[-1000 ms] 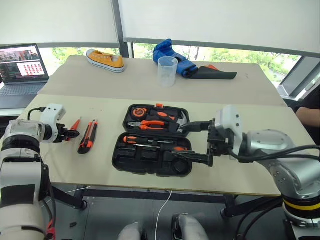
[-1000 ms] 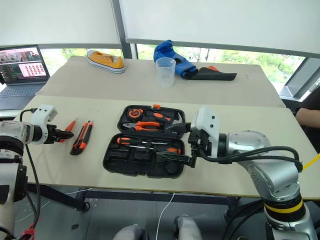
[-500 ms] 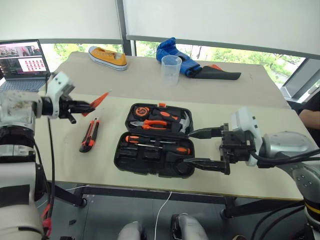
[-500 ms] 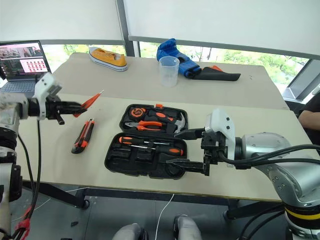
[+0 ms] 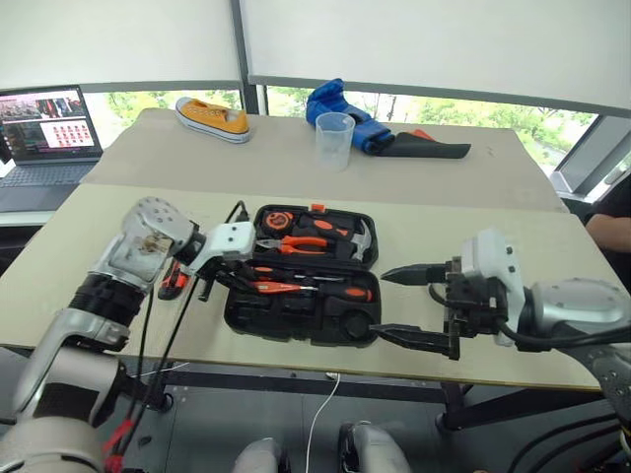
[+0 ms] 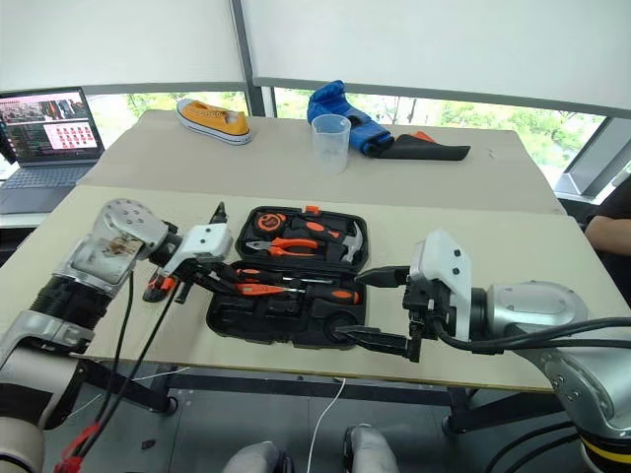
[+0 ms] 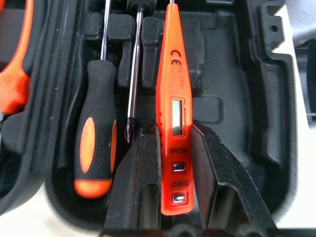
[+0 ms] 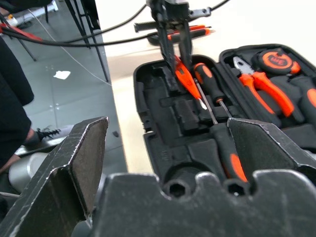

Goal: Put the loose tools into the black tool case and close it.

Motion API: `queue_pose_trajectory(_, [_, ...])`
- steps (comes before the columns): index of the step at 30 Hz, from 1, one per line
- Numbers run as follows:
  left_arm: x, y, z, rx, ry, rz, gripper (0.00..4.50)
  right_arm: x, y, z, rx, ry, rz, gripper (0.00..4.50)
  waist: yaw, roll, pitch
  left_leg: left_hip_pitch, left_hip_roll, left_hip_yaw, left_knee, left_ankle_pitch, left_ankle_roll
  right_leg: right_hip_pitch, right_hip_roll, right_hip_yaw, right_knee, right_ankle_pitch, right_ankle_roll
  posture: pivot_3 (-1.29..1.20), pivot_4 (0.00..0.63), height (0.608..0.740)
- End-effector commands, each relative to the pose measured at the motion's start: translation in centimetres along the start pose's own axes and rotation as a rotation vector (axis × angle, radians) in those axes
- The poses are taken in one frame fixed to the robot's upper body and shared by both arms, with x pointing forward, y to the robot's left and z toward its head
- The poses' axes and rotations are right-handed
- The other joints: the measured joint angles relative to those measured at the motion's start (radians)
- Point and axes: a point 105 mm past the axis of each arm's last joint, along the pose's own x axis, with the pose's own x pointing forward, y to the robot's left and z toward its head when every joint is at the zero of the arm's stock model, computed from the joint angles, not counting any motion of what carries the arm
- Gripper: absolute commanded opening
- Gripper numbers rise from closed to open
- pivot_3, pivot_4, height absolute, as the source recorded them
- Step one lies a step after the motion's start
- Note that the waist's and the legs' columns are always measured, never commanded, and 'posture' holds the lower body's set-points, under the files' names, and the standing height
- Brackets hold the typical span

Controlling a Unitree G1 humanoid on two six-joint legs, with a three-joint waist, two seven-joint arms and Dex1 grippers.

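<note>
My left gripper is closed. The orange tester screwdriver sits high [image 7: 175, 111] over its slot, so I should open, then push the orange tester screwdriver down [image 7: 174, 74] with shut fingers.
The black tool case [image 5: 296, 332] lies open on the near table. My left gripper [image 7: 175, 134] is shut on the small orange tester screwdriver [image 7: 173, 98] and holds it low over the case's front half, pointing down and rightward. Two black-orange-handled screwdrivers [image 8: 210, 83] [image 8: 229, 155] lie in slots beside it. The black-orange utility knife [image 6: 158, 286] rests on the table left of the case, partly hidden by my left arm. My right gripper [image 5: 404, 304] hangs open and empty off the case's right end.
The case's rear half holds orange-handled pliers [image 5: 296, 246], a hammer [image 5: 360, 239] and a tape measure [image 5: 274, 218]. On the far table stand a yellow shoe [image 5: 212, 113], a plastic cup [image 5: 333, 138] and a blue cloth [image 5: 340, 103] with a black sheath [image 5: 429, 149]; a laptop stands on a separate surface to the left.
My left gripper swung right with the tester screwdriver, from above the table left of the case to low over its front half, rolling its wrist. The right gripper drew back a little.
</note>
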Motion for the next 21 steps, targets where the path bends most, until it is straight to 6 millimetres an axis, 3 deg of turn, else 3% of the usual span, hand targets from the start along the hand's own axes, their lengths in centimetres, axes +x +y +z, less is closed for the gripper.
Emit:
queue_pose_trajectory(1, [-0.3,0.6,0.5,0.032,0.017,0.011,0.41,-0.4,0.2,0.9,-0.039,-0.032,-0.036,4.5,0.002,0.0,0.0,0.0,0.0,0.0,0.0,0.0,0.001,0.0,0.0,0.0,0.0,0.0,0.0,0.0,0.15,0.724])
queue_pose_trajectory(14, [1.4,0.6,0.4,0.043,-0.014,-0.041,0.41,-0.4,0.0,0.9,-0.036,-0.034,-0.075,4.5,0.005,0.0,0.0,-0.004,-0.001,0.0,0.002,-0.004,0.006,0.0,-0.001,-0.001,-0.002,0.002,0.004,0.0,0.15,0.724])
queue_pose_trajectory(16, [1.3,0.7,0.5,0.043,-0.016,-0.043,1.43,-0.4,-0.1,0.9,-0.034,-0.034,-0.08,4.5,0.005,0.0,0.0,-0.004,-0.001,0.0,0.003,-0.004,0.006,0.0,-0.001,-0.001,-0.002,0.002,0.004,0.0,0.15,0.724])
queue_pose_trajectory(17, [1.2,0.6,0.5,0.045,-0.017,-0.045,1.56,-0.5,-0.2,0.9,-0.033,-0.035,-0.082,4.5,0.004,0.0,0.0,-0.004,-0.001,0.0,0.003,-0.004,0.006,0.0,-0.001,-0.001,-0.002,0.002,0.004,0.0,0.15,0.724])
queue_pose_trajectory(21, [0.1,0.4,1.1,0.069,-0.044,-0.041,3.08,-0.5,-0.2,0.9,-0.027,-0.035,-0.083,4.5,0.004,0.0,0.0,-0.003,-0.001,0.0,0.003,-0.004,0.006,0.0,-0.001,0.0,-0.002,0.002,0.004,0.0,0.15,0.724])
